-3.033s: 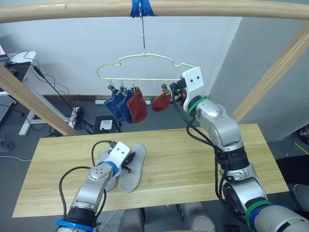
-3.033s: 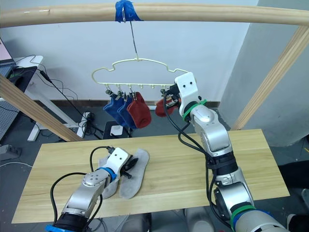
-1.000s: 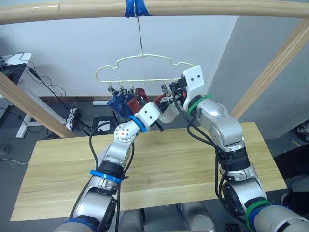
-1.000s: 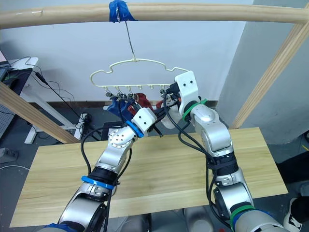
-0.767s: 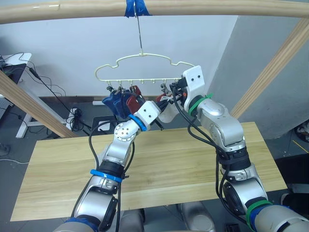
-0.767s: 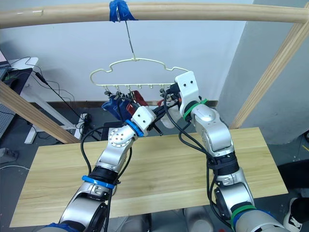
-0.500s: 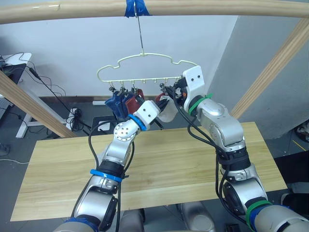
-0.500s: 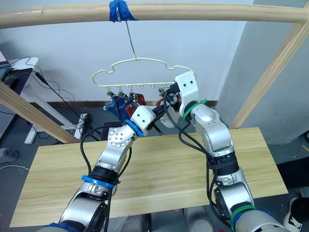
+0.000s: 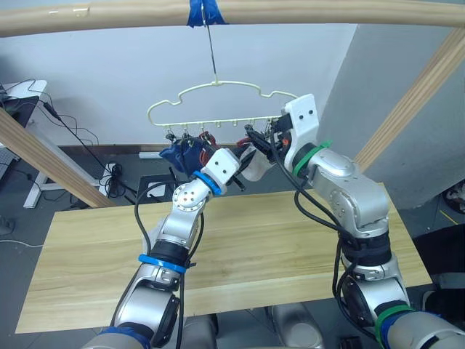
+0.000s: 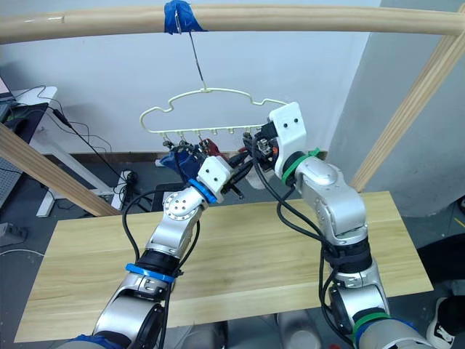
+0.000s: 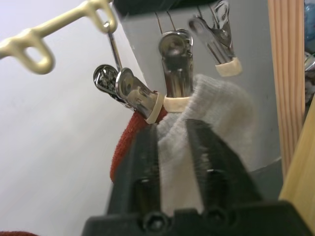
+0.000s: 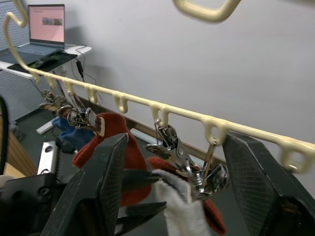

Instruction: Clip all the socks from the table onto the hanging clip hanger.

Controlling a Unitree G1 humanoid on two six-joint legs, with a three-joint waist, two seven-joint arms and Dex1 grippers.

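Observation:
I expect the end metal clip (image 12: 293, 167) to open for another sock when I squeeze it, because the hanging metal clips have paired flared handles (image 12: 210, 178).
The pale-yellow clip hanger (image 9: 218, 85) hangs from the pole above the far edge of the table (image 9: 290, 247). On its clips hang blue socks (image 9: 176, 153), rust-red socks (image 12: 110, 132) and a light grey sock (image 11: 211, 113). A metal clip (image 11: 175, 64) pinches the grey sock's top edge. My left gripper (image 11: 177, 142) is raised to it, its fingers (image 11: 147, 157) slightly apart with the grey fabric between them. My right gripper (image 12: 177, 187) is open wide just below the hanger's bar, beside that clip and the grey sock.
A thick wooden pole (image 9: 290, 11) with blue tape (image 9: 207, 11) carries the hanger's hook. Slanted wooden posts stand at the left (image 9: 43, 156) and right (image 9: 410, 105). Behind the table are a desk with cables (image 9: 29, 94) and the floor.
My right gripper has opened and drawn back a little from the clip. The left gripper's fingers have parted. The grey sock now hangs from the clip.

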